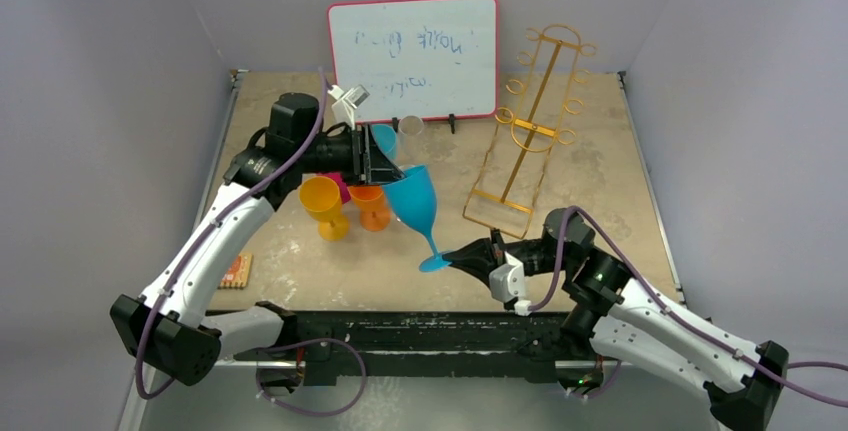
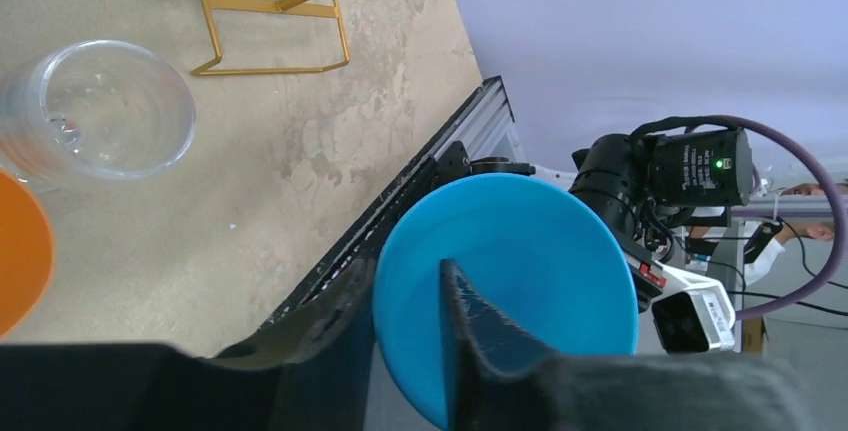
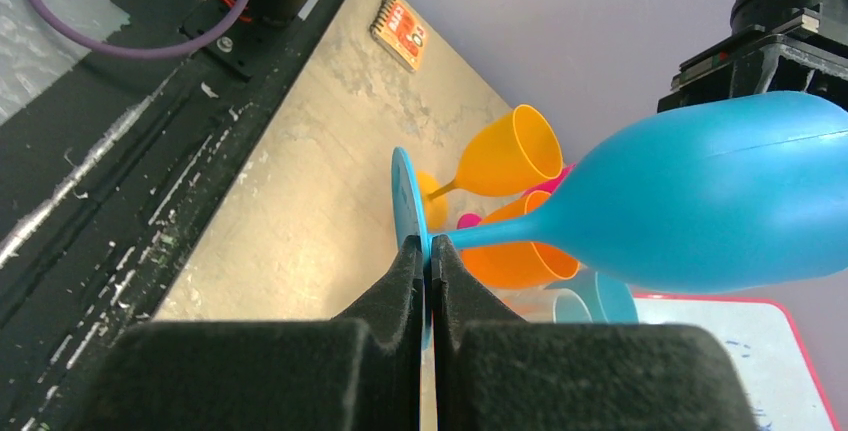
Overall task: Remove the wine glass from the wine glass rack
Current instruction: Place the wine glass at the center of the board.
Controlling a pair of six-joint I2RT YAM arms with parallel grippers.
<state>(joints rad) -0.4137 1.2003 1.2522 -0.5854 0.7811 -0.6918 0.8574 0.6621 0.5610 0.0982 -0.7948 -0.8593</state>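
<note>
The blue wine glass must stand on the foot (image 1: 434, 263) that my right gripper is pinching, so I should open my right gripper while my left gripper lowers the glass by the glass's rim (image 1: 412, 173).
The blue wine glass (image 1: 412, 199) hangs tilted above the table, away from the gold wire wine glass rack (image 1: 530, 131), which leans at the back right with no glass on it. My right gripper (image 1: 455, 259) is shut on the edge of the glass's round foot (image 3: 405, 191). My left gripper (image 1: 385, 166) straddles the bowl's rim: one finger lies inside the bowl (image 2: 520, 251), the other presses on the outside. The rack's base (image 2: 270, 3) shows at the top of the left wrist view.
Two orange glasses (image 1: 322, 198) (image 1: 370, 206) and a pink one (image 1: 342, 186) stand left of the blue glass. A clear wine glass (image 1: 411, 126) and a teal cup (image 1: 383, 138) stand before the red-framed whiteboard (image 1: 412, 56). A small orange card (image 1: 237, 271) lies near the left edge.
</note>
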